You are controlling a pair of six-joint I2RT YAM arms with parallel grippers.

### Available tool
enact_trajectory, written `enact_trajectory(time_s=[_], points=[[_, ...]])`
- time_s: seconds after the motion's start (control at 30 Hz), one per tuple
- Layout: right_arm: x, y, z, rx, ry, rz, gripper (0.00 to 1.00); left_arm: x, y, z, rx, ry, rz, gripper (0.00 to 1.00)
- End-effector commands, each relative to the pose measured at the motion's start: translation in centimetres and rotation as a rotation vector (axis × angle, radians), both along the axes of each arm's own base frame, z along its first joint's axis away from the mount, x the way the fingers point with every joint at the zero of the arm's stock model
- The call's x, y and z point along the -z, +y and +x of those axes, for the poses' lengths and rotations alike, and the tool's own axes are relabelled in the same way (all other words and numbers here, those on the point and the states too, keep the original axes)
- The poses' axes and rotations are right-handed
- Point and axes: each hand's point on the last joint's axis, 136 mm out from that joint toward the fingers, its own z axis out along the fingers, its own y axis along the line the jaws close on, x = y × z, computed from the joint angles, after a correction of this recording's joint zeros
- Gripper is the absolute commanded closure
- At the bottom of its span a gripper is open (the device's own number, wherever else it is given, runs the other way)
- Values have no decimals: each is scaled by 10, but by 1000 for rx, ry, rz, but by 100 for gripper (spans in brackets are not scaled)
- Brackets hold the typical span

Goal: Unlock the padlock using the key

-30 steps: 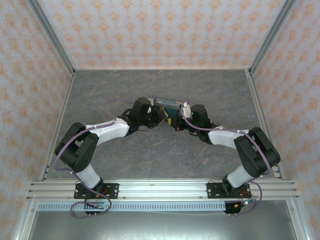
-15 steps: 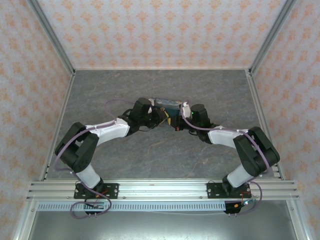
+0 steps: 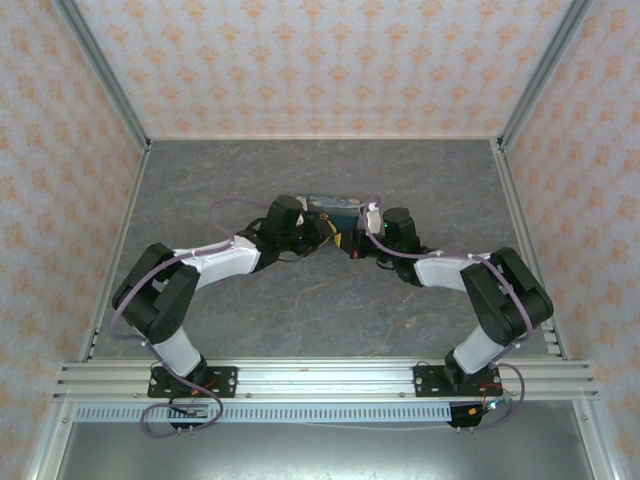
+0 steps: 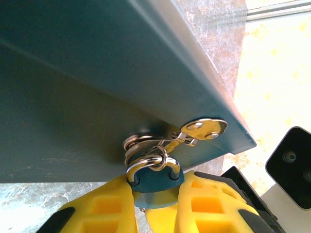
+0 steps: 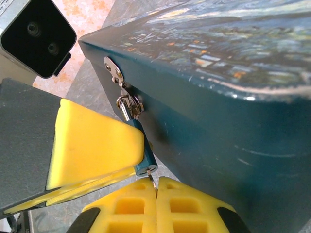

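Observation:
My left gripper is pinching the padlock by its narrow edges (image 4: pixel 180 178). I should open that gripper and clamp the padlock's broad sides (image 4: pixel 155 183) before I turn the key.
The small blue padlock (image 4: pixel 154 178) hangs by its silver shackle from the hasp (image 4: pixel 204 128) on the painted tin (image 4: pixel 97 73). My left gripper (image 4: pixel 155 196) is shut on the padlock body, with a yellow finger on each side. In the right wrist view the padlock (image 5: pixel 146 154) shows its keyhole end. The thin metal key (image 5: pixel 154 183) is pinched in my shut right gripper (image 5: pixel 156 193), and its tip sits at the keyhole slot. From above, both grippers meet in front of the tin (image 3: pixel 335 207), the left gripper (image 3: pixel 325 232) and the right gripper (image 3: pixel 353 245).
The tin stands mid-table on the grey marbled surface (image 3: pixel 250 180). Patterned walls with metal corner posts (image 3: pixel 100 75) close in three sides. The left gripper's finger (image 5: pixel 95 141) and camera housing (image 5: pixel 39 34) lie close beside the right gripper.
The right arm has edged slightly to the left, toward the tin. The left arm has stayed still, but the tin has turned a little.

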Motion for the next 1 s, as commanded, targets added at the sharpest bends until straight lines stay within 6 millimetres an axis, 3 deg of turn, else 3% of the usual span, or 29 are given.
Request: enact_trajectory(time_s=[0.0,0.23,0.4,0.73,0.97], points=[[-62,21,10,-43,-222,135,100,19,-28,-28,123,70,-42,89],[-19,16,-3,-15,-147,80,100,44,-27,-30,116,103,-29,89],[0,11,-11,10,-112,68,100,61,-26,-32,111,126,-22,88],[34,6,-17,63,-14,54,100,72,-15,-31,70,119,6,66],[34,4,-19,87,16,70,100,58,4,-25,9,74,-32,45]])
